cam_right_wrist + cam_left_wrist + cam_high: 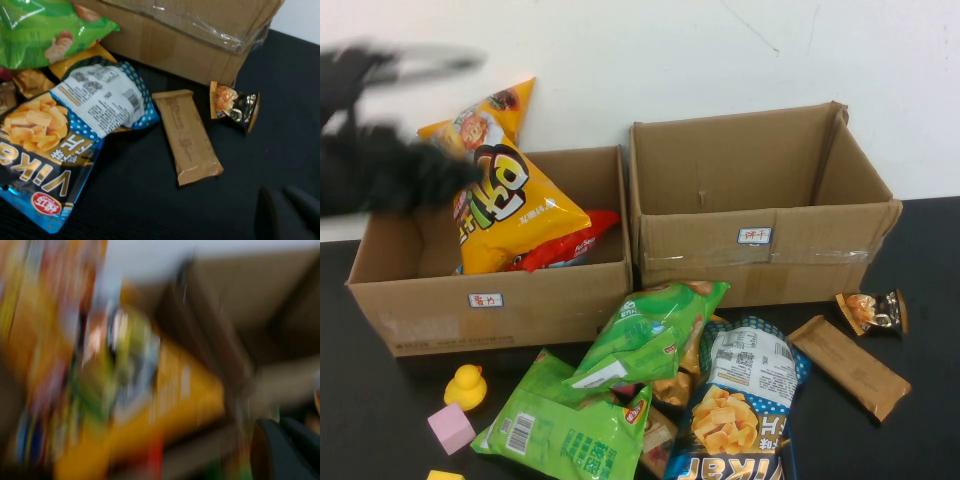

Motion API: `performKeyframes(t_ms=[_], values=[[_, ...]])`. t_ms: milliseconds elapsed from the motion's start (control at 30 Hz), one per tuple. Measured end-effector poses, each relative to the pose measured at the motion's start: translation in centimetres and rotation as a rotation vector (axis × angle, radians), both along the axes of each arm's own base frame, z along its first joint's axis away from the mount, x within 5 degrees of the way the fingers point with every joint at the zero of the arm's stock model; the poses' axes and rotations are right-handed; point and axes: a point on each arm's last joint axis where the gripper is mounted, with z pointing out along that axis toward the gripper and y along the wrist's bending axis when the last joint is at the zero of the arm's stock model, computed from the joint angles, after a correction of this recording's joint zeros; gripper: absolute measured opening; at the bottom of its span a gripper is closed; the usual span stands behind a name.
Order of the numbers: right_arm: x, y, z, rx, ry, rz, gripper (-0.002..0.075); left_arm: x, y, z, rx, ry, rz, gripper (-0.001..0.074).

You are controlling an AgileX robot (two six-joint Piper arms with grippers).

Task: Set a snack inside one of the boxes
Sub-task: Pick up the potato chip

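Next, my left gripper presses the yellow snack bag (510, 205) down into the box's outer end (405, 245), because the yellow snack bag is standing tilted over the red bag in the lower box.
Two brown cardboard boxes stand side by side: the lower, wider one (490, 300) on the left and the taller taped one (760, 240) on the right. A yellow snack bag (510, 210) stands tilted in the lower box, over a red bag (570, 248). My left gripper (455, 175) is a dark blur above that box's left side, right at the yellow bag's edge. In the left wrist view the left gripper (287, 445) is smeared, with the yellow bag (165, 405) close by. My right gripper (282, 210) is shut and empty over bare table near a brown bar (187, 135).
Loose snacks lie in front of the boxes: two green bags (650, 335) (565, 430), a blue chips bag (735, 410), the brown bar (848, 365) and a small dark packet (872, 311). A yellow duck (466, 387) and a pink cube (451, 428) lie front left.
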Motion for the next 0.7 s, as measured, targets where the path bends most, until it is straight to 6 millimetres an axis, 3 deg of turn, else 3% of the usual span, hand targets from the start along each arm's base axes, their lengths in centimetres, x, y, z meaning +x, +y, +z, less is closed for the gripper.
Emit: performKeyframes(t_ms=[133,233,400,500,567,700], values=[[0.0,0.0,0.0,-0.006,-0.005,0.004,0.0000,7.5,-2.6,0.7,-0.001,-0.082,-0.016,-0.0001],[0.0,0.0,0.0,-0.026,-0.012,0.019,0.0000,13.2,-4.6,-1.6,-0.001,-0.063,-0.062,-0.0001],[0.0,0.0,-0.1,-0.040,-0.014,0.027,-0.0001,20.2,-6.2,-7.1,0.033,0.079,-0.092,-0.0001],[0.0,0.0,-0.1,-0.040,-0.014,0.027,-0.0001,22.4,-5.2,-9.9,0.186,0.239,-0.044,-0.0001],[0.0,0.0,-0.1,-0.040,-0.014,0.027,-0.0001,22.7,-4.4,-10.2,0.299,0.299,-0.005,-0.0001],[0.0,0.0,-0.2,-0.047,-0.014,0.032,-0.0001,22.4,-4.1,-6.9,0.328,0.238,0.043,-0.0001]])
